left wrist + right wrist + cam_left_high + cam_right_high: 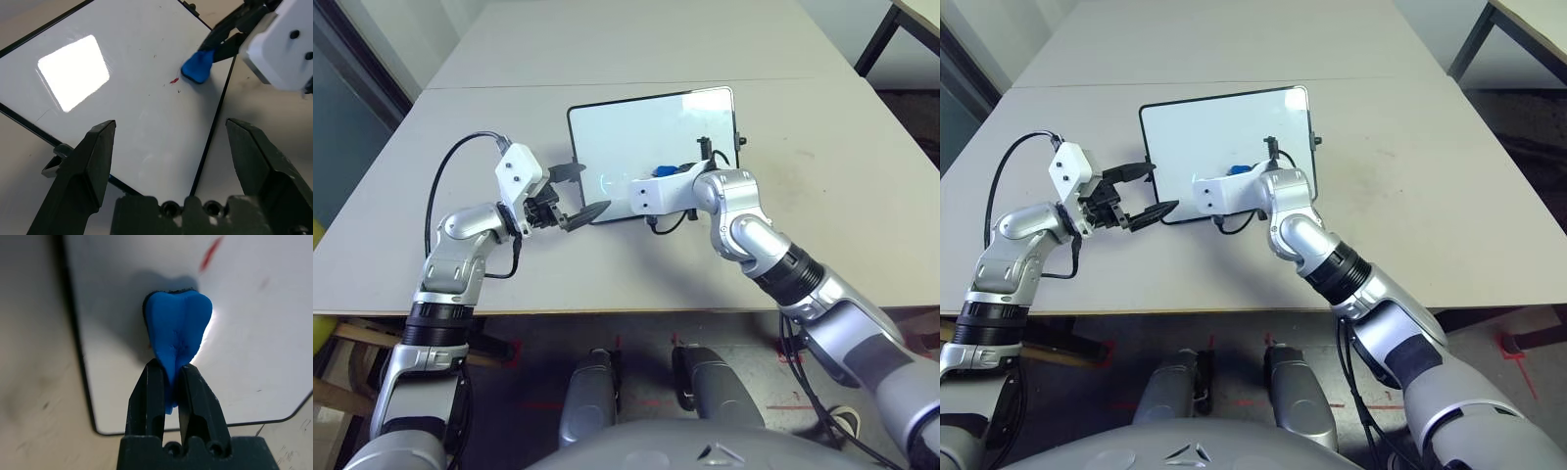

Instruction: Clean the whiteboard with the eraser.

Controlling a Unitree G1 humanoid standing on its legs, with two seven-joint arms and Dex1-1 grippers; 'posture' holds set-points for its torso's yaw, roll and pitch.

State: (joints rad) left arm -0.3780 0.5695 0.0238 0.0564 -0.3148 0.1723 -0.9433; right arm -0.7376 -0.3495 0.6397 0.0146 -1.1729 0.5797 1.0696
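A short red mark (211, 253) is still there just beyond the eraser's wide end, so next my right gripper wipes the eraser back over that spot (174, 81) before it leaves the whiteboard.
The whiteboard (636, 132) lies flat on the table in front of me, its black frame showing all round. My right gripper (171, 369) is shut on the blue eraser (178, 328), which rests on the board near its front edge (668, 170). A short red mark (174, 81) remains on the white surface close to the eraser. My left gripper (576, 194) stands open at the board's front left corner. The board's edge runs between its fingers (98, 147). I cannot tell whether they touch it.
A small black knob (741, 142) sticks out from the board's right side. The grey table (842, 196) has a seam behind the board. Its front edge runs close below my arms. A dark table leg (879, 39) stands at the far right.
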